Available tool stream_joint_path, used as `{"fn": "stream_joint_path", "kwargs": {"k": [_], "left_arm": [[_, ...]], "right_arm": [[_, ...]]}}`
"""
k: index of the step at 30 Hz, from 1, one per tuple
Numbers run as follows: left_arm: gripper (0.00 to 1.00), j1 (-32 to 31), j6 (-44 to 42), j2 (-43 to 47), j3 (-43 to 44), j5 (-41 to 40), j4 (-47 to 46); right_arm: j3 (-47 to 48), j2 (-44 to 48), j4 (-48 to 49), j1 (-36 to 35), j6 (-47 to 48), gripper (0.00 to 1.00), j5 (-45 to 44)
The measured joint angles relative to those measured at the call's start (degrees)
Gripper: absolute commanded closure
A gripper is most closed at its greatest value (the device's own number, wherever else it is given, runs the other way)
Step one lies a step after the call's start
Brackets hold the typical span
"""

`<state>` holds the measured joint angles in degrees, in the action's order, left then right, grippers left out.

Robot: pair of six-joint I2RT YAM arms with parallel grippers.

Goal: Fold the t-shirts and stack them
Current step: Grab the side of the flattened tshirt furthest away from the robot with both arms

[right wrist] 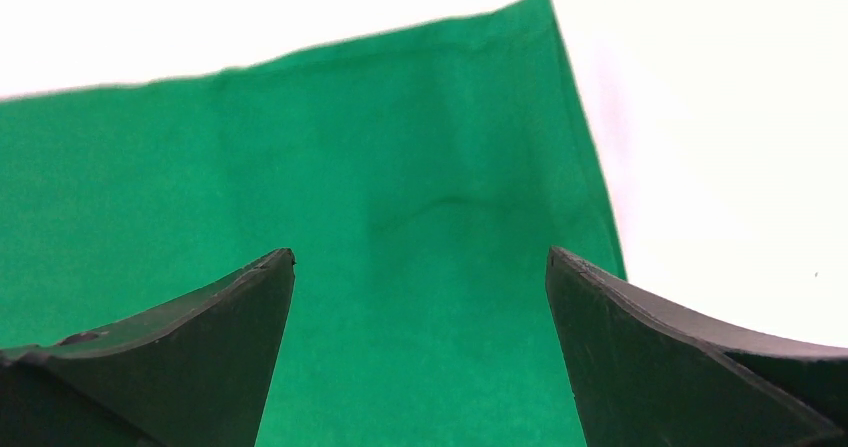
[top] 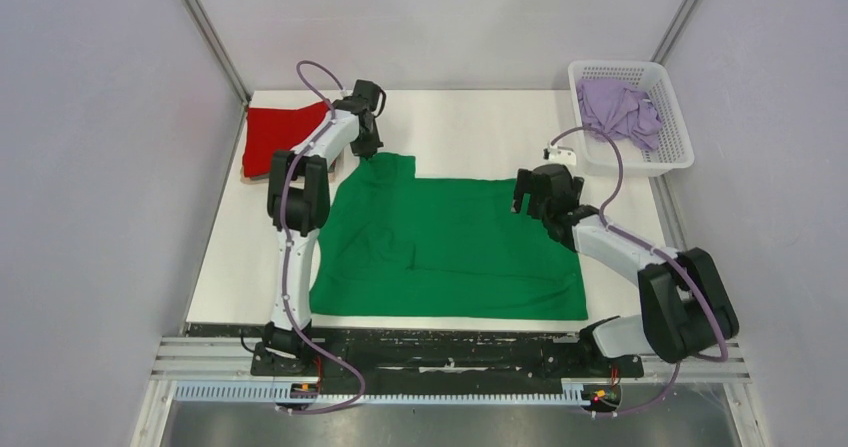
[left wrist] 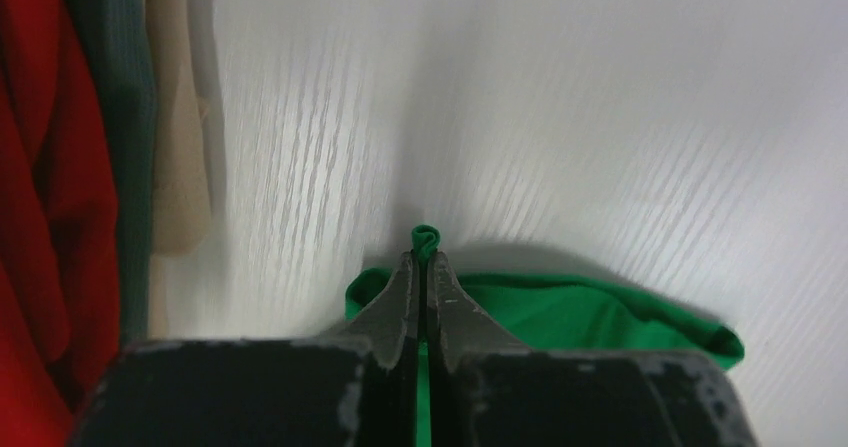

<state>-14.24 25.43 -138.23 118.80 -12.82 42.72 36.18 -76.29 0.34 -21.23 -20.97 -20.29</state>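
Note:
I expect the green t-shirt's far edge (top: 462, 180) to fold over when I carry it and meet the t-shirt's near flap, which lies folded to a straight edge (top: 490, 273).
A bright green t-shirt (top: 450, 242) lies spread across the middle of the white table. My left gripper (top: 368, 155) is shut on the shirt's far left edge; in the left wrist view a small pinch of green t-shirt (left wrist: 600, 312) pokes out past my left gripper (left wrist: 426, 257). My right gripper (top: 527, 205) stands open just above the shirt's far right corner, with only flat green t-shirt (right wrist: 400, 187) between the fingers (right wrist: 240, 307). A folded red t-shirt (top: 280, 137) lies at the far left. A pale lilac t-shirt (top: 618, 107) is bunched in the basket.
The white lattice basket (top: 672, 147) stands at the far right corner of the table. Under the red shirt (left wrist: 50, 187) the left wrist view shows dark green (left wrist: 125, 117) and beige (left wrist: 180, 117) folded cloth. Grey walls enclose the table on three sides.

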Motion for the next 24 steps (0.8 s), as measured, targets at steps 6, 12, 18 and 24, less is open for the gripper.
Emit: {"fn": "stream_joint_path", "kwargs": {"k": [6,12,18,24], "left_arm": [[0.98,-0.3,0.0,10.5,-14.1,2.0,-4.0],[0.98,-1.6,0.0,19.9,-23.4,3.0,-9.0],[0.98,-2.3,0.0,22.4,-26.3,4.5,-10.9],[0.98,-2.5,0.0,23.1,-27.7,4.8,-11.4]], "right_arm": [[12.7,-11.9,-4.4,3.2,0.2,0.02,-4.6],[26.6,-24.8,-8.3,5.9,0.3,0.08,-8.3],[37.0,-35.7,-12.0,7.9,1.1,0.19,-9.6],[38.2,-38.7,-13.8,9.3,1.0,0.28,-9.5]]}}
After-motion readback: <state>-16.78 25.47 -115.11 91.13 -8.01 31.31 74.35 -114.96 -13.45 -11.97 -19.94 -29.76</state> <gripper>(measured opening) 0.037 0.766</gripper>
